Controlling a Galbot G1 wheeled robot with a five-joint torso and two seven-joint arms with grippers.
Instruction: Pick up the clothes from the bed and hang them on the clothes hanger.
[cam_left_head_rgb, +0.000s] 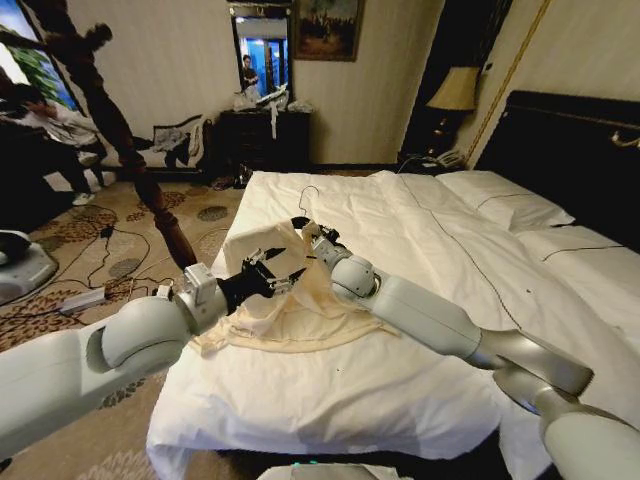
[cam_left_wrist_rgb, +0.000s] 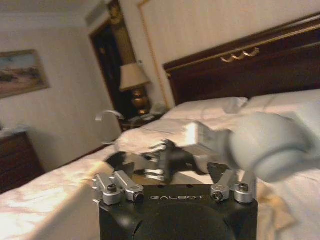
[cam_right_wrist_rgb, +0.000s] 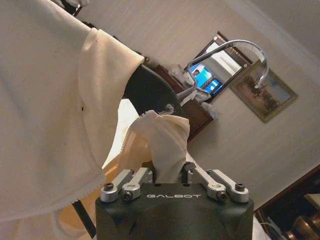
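Note:
The black hanger will come along inside the cream clothes when I carry them by the shoulder, because the wire hook sticks up above them.
The cream clothes (cam_left_head_rgb: 290, 315) lie rumpled on the bed (cam_left_head_rgb: 420, 380) near its left edge, one part lifted. My right gripper (cam_left_head_rgb: 304, 233) reaches in from the right and is shut on a bunch of the clothes' fabric (cam_right_wrist_rgb: 162, 137), right beside the black clothes hanger (cam_right_wrist_rgb: 146, 92). The hanger's pale wire hook (cam_right_wrist_rgb: 242, 50) sticks up above the shirt (cam_left_head_rgb: 308, 195). My left gripper (cam_left_head_rgb: 265, 272) hovers open just left of the raised fabric, facing the right gripper (cam_left_wrist_rgb: 165, 160), with nothing between its fingers.
A tall dark coat stand (cam_left_head_rgb: 135, 160) rises off the bed's left side, over carpet strewn with cables (cam_left_head_rgb: 110, 260). Pillows (cam_left_head_rgb: 505, 200) and a black headboard (cam_left_head_rgb: 570, 150) lie at the right. A dresser (cam_left_head_rgb: 265, 135) and a lamp (cam_left_head_rgb: 455, 90) stand behind.

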